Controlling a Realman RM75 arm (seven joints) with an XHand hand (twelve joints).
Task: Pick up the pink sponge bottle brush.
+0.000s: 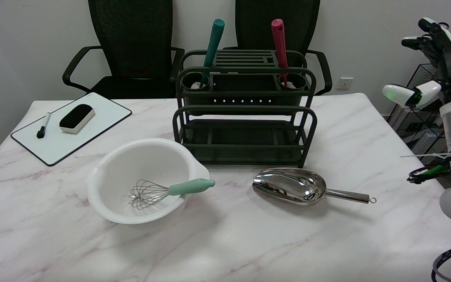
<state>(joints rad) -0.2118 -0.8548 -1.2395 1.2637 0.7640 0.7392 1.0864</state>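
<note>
The pink sponge bottle brush (pixel 280 43) will pull out a thick, block-shaped head when I lift it, because white sponge (pixel 288 85) shows inside the cup.
The pink sponge bottle brush (pixel 279 44) stands upright in the right-hand cup of the dark green rack (pixel 245 117), with its pink handle sticking up above the rack's top. Its sponge end is hidden inside the cup. My right hand (pixel 441 66) hangs in the air at the far right edge of the head view, well to the right of the rack and off the table's side. Its fingers are spread apart and hold nothing.
A teal-handled brush (pixel 213 43) stands in the rack's left cup. In front of the rack lie a white bowl (pixel 112 172) holding a whisk (pixel 170 190) and a steel scoop (pixel 296 186). A whiteboard (pixel 92 125) with eraser and marker sits far left. Two black chairs stand behind.
</note>
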